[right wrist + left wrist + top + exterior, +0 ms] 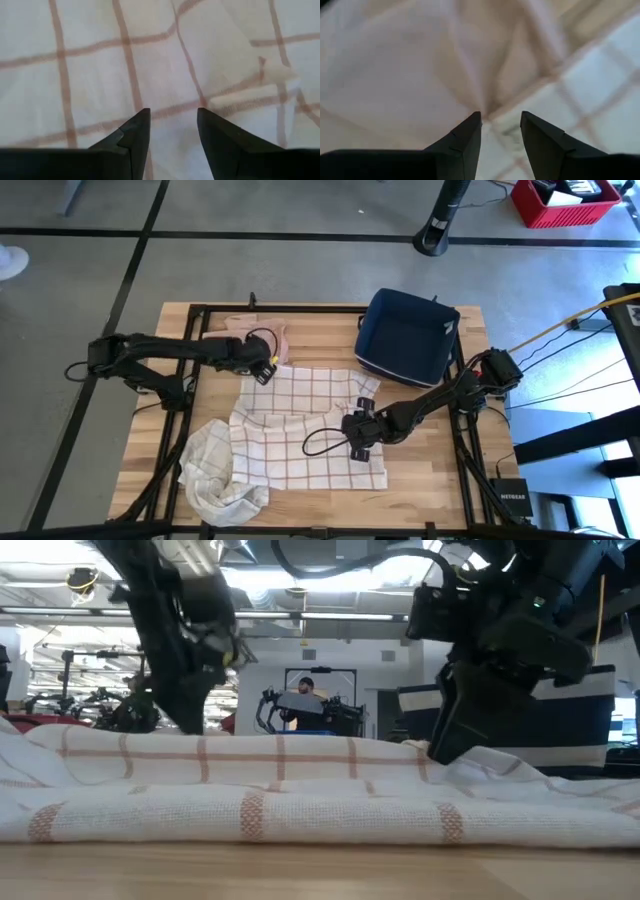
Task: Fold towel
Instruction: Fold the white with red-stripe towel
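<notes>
My left gripper should leave the towel's far corner and move to the top layer's corner [237,423], because the towel's top layer ends [292,416] short of the towel's far edge.
A white towel with thin red checks [305,430] lies spread on the wooden table, a small flap turned over at its far right corner [365,385]. My left gripper [266,372] is open at the towel's far left corner. In the left wrist view its fingertips [501,116] stand over the line where the checked towel [600,95] meets a pinkish cloth [410,65]. My right gripper [356,442] is open over the towel's right half and points down at the checks [173,111]. In the low view it [450,745] reaches down to the towel's top surface [300,775]. My right gripper's fingertips [440,750] come down from above to the top layer of the towel's right half. I cannot tell whether they touch it, and nothing lies between the fingers. My left gripper touches nothing that shows.
A blue bin [408,338] stands at the far right of the table. The pinkish cloth [258,335] lies at the far edge behind the left gripper. A second checked towel [215,478] lies crumpled at the near left. Black frame rails [190,415] run along the table's sides.
</notes>
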